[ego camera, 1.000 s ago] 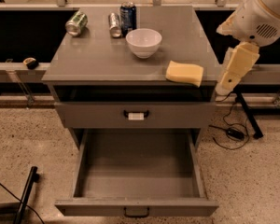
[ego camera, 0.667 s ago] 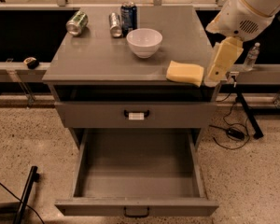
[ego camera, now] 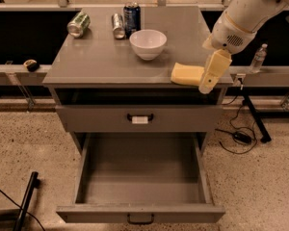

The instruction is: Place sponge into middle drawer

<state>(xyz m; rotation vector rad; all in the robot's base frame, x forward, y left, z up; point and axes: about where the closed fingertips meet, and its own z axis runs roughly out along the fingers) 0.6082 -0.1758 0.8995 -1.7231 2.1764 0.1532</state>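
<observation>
The sponge (ego camera: 186, 74) is clear of the white bowl and the sponge's end is next to my fingers, so my gripper should keep moving onto that end (ego camera: 199, 77) until it closes.
The pale yellow sponge (ego camera: 186, 74) lies flat at the front right corner of the grey cabinet top (ego camera: 96, 61). My gripper (ego camera: 210, 77) hangs from the white arm (ego camera: 241, 18), pointing down at the sponge's right end, right against it or just in front of it. The middle drawer (ego camera: 139, 212) is pulled wide open below, empty inside, with a plain dark handle on its front. Above it, a grey drawer front with a white tag (ego camera: 139, 119) at its handle is closed.
A white bowl (ego camera: 148, 43) stands behind the sponge. A green can (ego camera: 78, 24) and a silver can (ego camera: 118, 25) lie at the back, beside an upright blue can (ego camera: 131, 16). A water bottle (ego camera: 258, 57) stands on the right. Cables (ego camera: 236, 136) lie on the floor.
The arm has swung left and the gripper has moved from beside the cabinet's right edge to the sponge's right end. The sponge has not moved.
</observation>
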